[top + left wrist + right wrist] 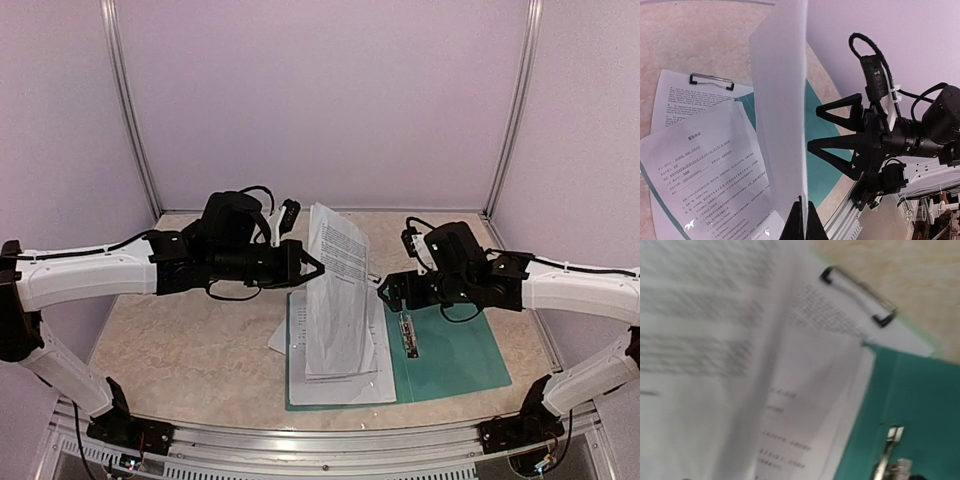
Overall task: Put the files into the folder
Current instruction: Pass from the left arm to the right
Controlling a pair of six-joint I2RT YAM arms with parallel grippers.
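My right gripper should go to the free other edge of the stack of white sheets (337, 300), which slants from my left gripper, and put its open fingers around that edge (367, 275) first.
My left gripper (318, 266) is shut on the left edge of a stack of several white printed sheets (335, 290), which stands upright above the table. In the left wrist view that stack (780, 110) rises edge-on from my shut fingertips (804, 216). My right gripper (380, 290) is open just right of the stack, fingers spread and not touching it; the left wrist view also shows this gripper (813, 128). The teal folder (450, 355) lies open flat, its metal clip (409, 335) at the spine. More files (340, 375) lie on its left half. The right wrist view is blurred and its own fingers are hidden.
A pale mint clipboard with a silver clip (712, 81) lies under the loose sheets (700, 165); the same clip (857, 290) appears in the right wrist view beside the folder (920, 405). An aluminium rail (330, 445) runs along the near table edge. Walls enclose three sides.
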